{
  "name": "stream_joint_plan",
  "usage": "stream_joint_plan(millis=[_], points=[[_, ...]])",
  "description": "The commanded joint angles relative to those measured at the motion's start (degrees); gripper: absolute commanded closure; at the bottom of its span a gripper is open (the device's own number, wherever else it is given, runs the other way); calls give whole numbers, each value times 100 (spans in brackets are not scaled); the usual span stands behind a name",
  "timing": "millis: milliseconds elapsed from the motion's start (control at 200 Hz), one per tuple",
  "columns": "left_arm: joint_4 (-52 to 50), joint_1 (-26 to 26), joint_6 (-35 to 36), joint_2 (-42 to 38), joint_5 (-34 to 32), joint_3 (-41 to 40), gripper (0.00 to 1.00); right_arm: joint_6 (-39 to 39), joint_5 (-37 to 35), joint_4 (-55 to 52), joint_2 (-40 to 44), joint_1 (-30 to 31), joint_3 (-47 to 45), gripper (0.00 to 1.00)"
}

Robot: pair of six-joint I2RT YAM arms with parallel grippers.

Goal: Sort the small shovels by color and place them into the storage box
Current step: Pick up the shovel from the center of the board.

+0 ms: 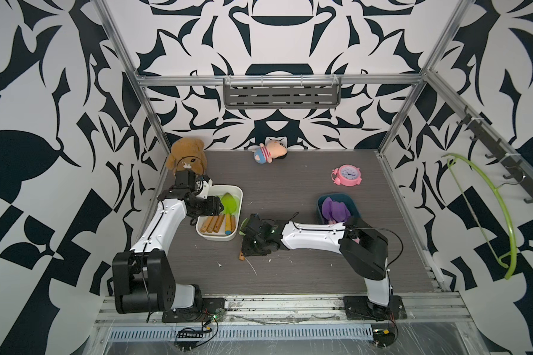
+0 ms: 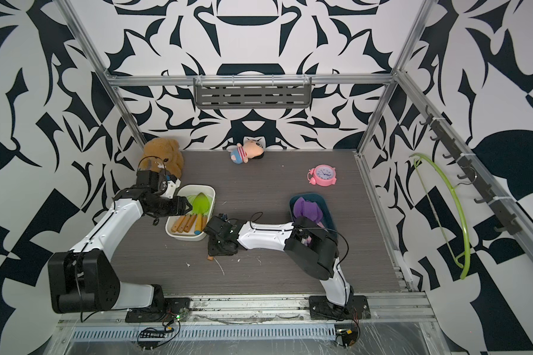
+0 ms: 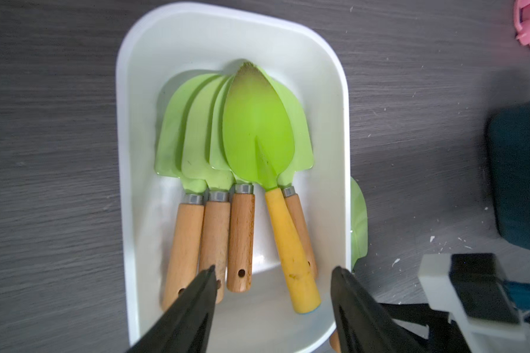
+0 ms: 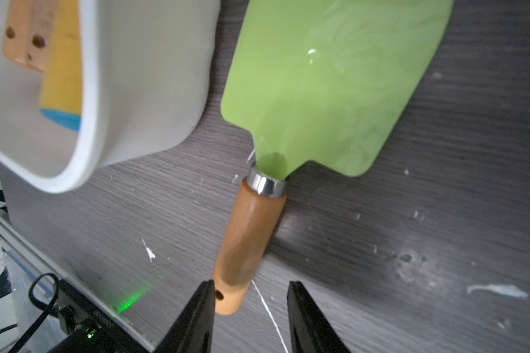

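The green shovel (image 4: 330,79) is outside the white box, so the robot's right gripper should pick the shovel up by the wooden handle (image 4: 245,244) and give the left gripper the shovel's blade.
Several small shovels (image 3: 257,134) with lime-green blades lie fanned in the white storage box (image 3: 123,152), most with wooden handles, one with a yellow handle (image 3: 288,244). My left gripper (image 3: 274,270) hovers open over their handle ends, holding nothing. In both top views it is over the white box (image 1: 240,196) (image 2: 211,196). Another green shovel (image 4: 328,85) lies on the table beside that box. Its wooden handle (image 4: 248,238) ends between the fingers of my open right gripper (image 4: 251,284), against one finger and apart from the other. Purple shovels (image 1: 336,209) fill a dark blue box (image 1: 351,203).
A brown teddy bear (image 1: 185,153) sits at the back left, close behind my left arm. A small doll (image 1: 270,150) lies by the back wall, and a pink alarm clock (image 1: 346,175) stands at the back right. A green hanger (image 1: 486,215) hangs on the right wall.
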State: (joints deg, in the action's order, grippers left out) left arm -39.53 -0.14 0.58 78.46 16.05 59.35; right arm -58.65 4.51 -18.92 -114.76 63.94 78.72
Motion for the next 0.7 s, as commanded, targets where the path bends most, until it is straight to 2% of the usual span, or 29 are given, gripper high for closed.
stream_joint_plan(millis=[0,280,525,695], points=[[88,35,-111,-168,89,-134,34,7,-241,-279,-51,-14,343,54],[118,69,-146,-162,212,-160,34,164,-320,-474,-367,-61,661,53],[109,72,-154,-183,300,-162,34,394,-1315,-1510,-108,-92,554,54],[114,67,-155,-124,335,-148,34,610,-1454,-1871,-137,-131,576,57]])
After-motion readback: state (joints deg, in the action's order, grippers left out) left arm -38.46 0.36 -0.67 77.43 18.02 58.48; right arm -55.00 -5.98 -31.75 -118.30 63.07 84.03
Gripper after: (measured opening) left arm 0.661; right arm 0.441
